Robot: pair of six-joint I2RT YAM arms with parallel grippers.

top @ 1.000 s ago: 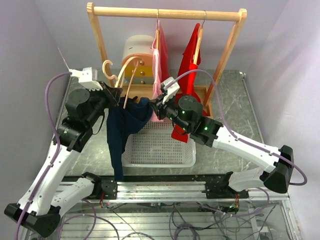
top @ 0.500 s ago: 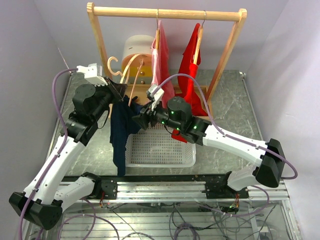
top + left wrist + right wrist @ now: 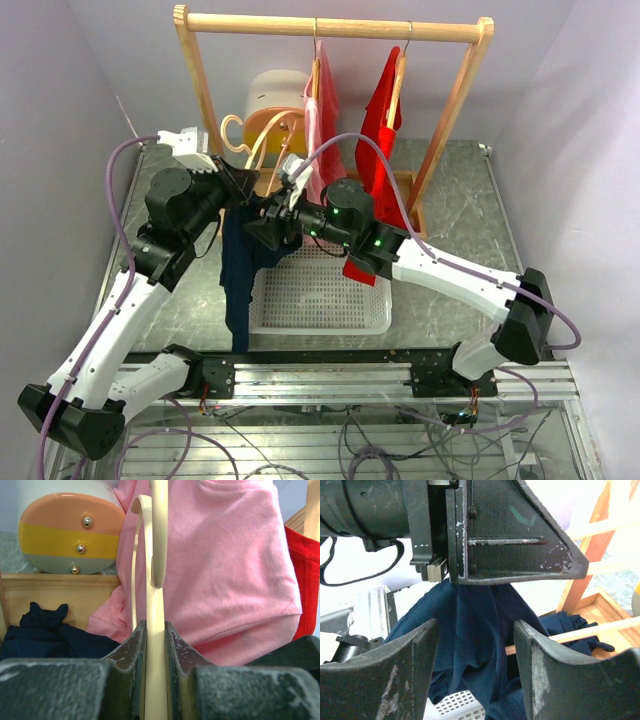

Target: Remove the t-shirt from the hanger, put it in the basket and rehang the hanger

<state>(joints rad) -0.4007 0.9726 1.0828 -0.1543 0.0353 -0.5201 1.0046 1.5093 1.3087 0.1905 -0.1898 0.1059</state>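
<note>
The hanger's lower bar [image 3: 511,650] goes into the navy t-shirt, so the robot's right gripper should hold the bunched cloth [image 3: 476,652] while the left gripper pulls the hanger back out.
A navy t-shirt [image 3: 238,272] droops from a cream wooden hanger [image 3: 262,135] that my left gripper [image 3: 232,186] holds up in front of the rack's left part. In the left wrist view its jaws are shut on the hanger's [image 3: 156,630] stem. My right gripper [image 3: 256,222] is right under the left one and stands open. In the right wrist view the bunched navy t-shirt [image 3: 475,625] hangs between its fingers, touching neither. The hanger's lower bar [image 3: 600,628] shows behind the cloth. The shirt's collar end is hidden by the left gripper [image 3: 510,540].
A white perforated basket [image 3: 330,300] lies on the table below the shirt. Behind stands a wooden rack [image 3: 330,27] with a pink shirt [image 3: 318,130] and a red shirt [image 3: 380,130] on hangers. A round striped container [image 3: 272,95] sits at the rack's back left.
My right gripper has opened and moved left, from beside the pink shirt to the navy shirt under the left gripper. The left arm shifted the hanger slightly, then stayed put.
</note>
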